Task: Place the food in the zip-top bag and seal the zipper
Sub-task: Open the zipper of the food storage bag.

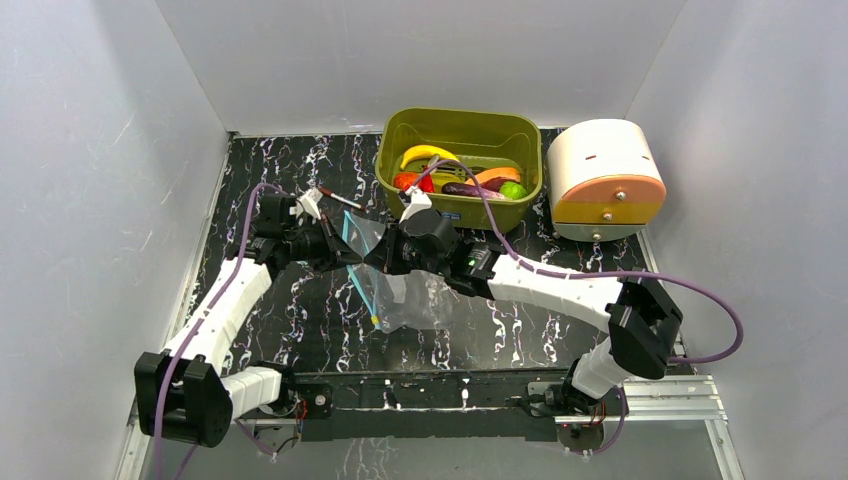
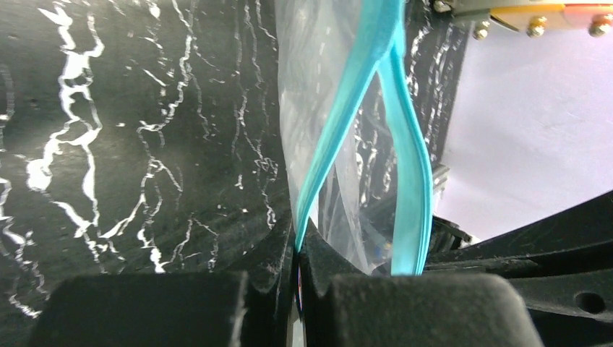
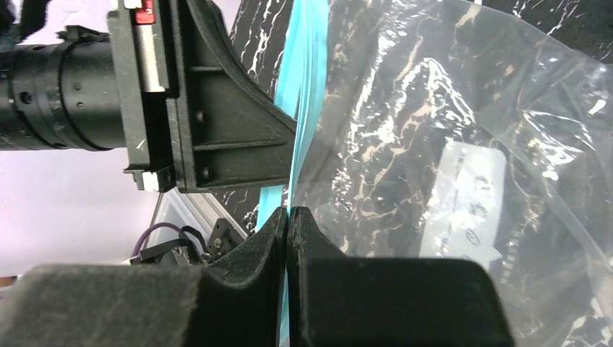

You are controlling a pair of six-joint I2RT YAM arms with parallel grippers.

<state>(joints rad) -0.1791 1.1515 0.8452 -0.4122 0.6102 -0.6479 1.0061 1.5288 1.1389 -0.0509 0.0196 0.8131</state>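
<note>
The bag's opening [image 2: 370, 134] is only a little open while my grippers are close together, so next my right gripper pulls its zipper strip [image 3: 310, 108] away from my left gripper before food goes in.
The clear zip-top bag [image 1: 410, 295] hangs above the black marbled table, held by both grippers at its mouth. Its teal-blue zipper [image 1: 358, 272] runs along the left edge, and its two strips gape apart in the left wrist view [image 2: 361, 108]. My left gripper [image 1: 340, 252] is shut on one zipper strip [image 2: 307, 210]. My right gripper [image 1: 385, 250] is shut on the other strip [image 3: 289, 195], with the bag's clear wall [image 3: 448, 159] to its right. The food lies in the olive-green tub [image 1: 458, 125]: yellow banana [image 1: 425, 154], orange carrot [image 1: 497, 175], eggplant [image 1: 462, 189], green fruit [image 1: 513, 190], red piece [image 1: 406, 181].
A small white, orange and yellow drawer cabinet [image 1: 606, 180] stands right of the tub. A thin red-tipped stick [image 1: 342, 200] lies behind the left gripper. Grey walls close in the table on three sides. A metal rail [image 1: 650, 398] runs along the near edge.
</note>
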